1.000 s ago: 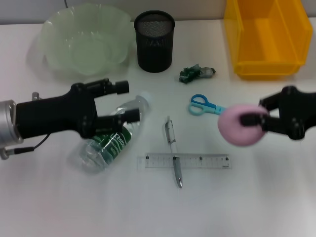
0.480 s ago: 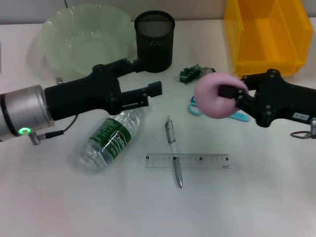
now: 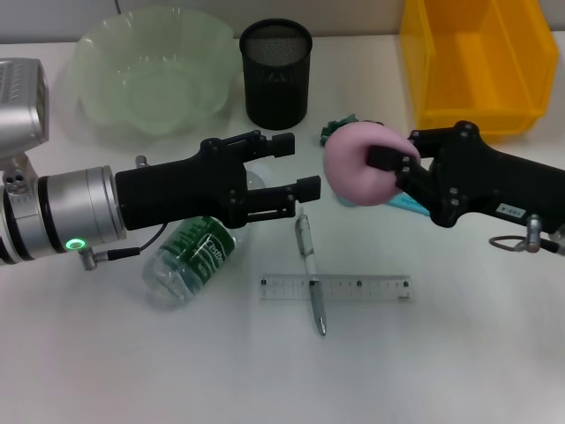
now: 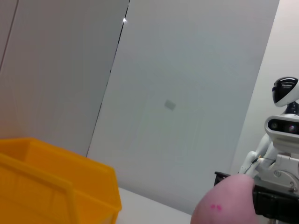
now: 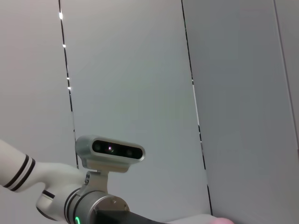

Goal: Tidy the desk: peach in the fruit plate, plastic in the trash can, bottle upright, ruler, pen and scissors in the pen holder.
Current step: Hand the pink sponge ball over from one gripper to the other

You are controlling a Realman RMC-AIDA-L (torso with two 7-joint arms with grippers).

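Note:
My left gripper should first take over the peach (image 3: 351, 165) that my right gripper is holding, since the fruit plate (image 3: 154, 75) stands far from it, on my left gripper's side.
My right gripper (image 3: 387, 166) is shut on the pink peach (image 3: 357, 168) and holds it above the desk's middle; the peach also shows in the left wrist view (image 4: 226, 203). My left gripper (image 3: 296, 165) is open and empty, its fingers pointing at the peach from just left of it. The plastic bottle (image 3: 190, 258) lies on its side under the left arm. The pen (image 3: 310, 278) lies across the clear ruler (image 3: 335, 288). The blue scissors (image 3: 410, 205) and the green plastic wrapper (image 3: 338, 122) are partly hidden behind the peach.
The pale green fruit plate (image 3: 106, 53) stands at the back left. The black mesh pen holder (image 3: 276, 75) is beside it. A yellow bin (image 3: 477, 66) stands at the back right and shows in the left wrist view (image 4: 56, 186).
My right gripper has carried the peach left toward the desk's middle. My left gripper has swung away from the bottle and moved right, toward the peach.

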